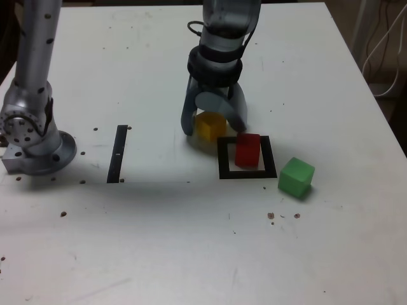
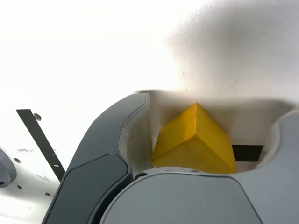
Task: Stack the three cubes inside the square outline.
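Observation:
The yellow cube (image 1: 211, 126) stands turned compared with the red cube (image 1: 247, 150), so the yellow cube will rest crooked on top when I carry it over.
The yellow cube (image 1: 210, 125) rests on the white table just beyond the back-left corner of the square outline (image 1: 247, 173). My gripper (image 1: 214, 129) reaches down around it, open, one finger on each side. In the wrist view the yellow cube (image 2: 196, 142) lies between the two fingers (image 2: 117, 140) of my gripper (image 2: 212, 109), with a small gap on either side. The red cube (image 1: 247, 149) stands inside the outline. The green cube (image 1: 296, 177) sits on the table just outside the outline, towards the exterior view's right. A bit of black tape (image 2: 247, 152) shows to the right of the yellow cube.
A narrow straight black strip (image 1: 117, 154) lies towards the exterior view's left, also seen as the strip (image 2: 39, 140) in the wrist view. The arm's metal base (image 1: 35, 143) stands at the far left. Small dark specks dot the white table (image 1: 191, 241).

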Action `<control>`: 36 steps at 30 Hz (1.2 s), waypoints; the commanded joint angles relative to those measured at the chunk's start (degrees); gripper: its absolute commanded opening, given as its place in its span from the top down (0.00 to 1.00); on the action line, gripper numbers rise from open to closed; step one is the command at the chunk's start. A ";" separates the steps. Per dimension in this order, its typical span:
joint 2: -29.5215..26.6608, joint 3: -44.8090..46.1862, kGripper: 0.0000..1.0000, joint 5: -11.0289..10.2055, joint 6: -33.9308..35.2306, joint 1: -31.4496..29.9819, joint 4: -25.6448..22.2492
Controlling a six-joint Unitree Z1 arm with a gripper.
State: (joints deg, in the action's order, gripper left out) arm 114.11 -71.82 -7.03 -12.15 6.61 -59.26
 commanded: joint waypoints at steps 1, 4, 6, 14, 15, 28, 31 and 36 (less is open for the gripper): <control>0.36 -0.04 0.36 -0.29 0.30 -0.11 0.29; 0.51 -0.04 0.50 -0.41 0.50 -0.11 0.73; 0.53 0.00 0.57 -0.43 0.65 -0.10 0.99; 0.33 0.00 0.76 -0.71 0.97 -0.11 1.20; 0.27 -0.05 0.76 -0.84 0.97 -0.11 1.14; -7.29 -4.26 0.80 -3.06 1.07 -1.57 -4.80; -7.78 -8.32 0.80 -3.65 1.66 -3.84 -9.58; -6.09 -16.05 0.80 -3.85 3.49 -8.91 -16.17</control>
State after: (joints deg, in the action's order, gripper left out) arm 106.94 -85.72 -10.90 -9.23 -0.83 -73.93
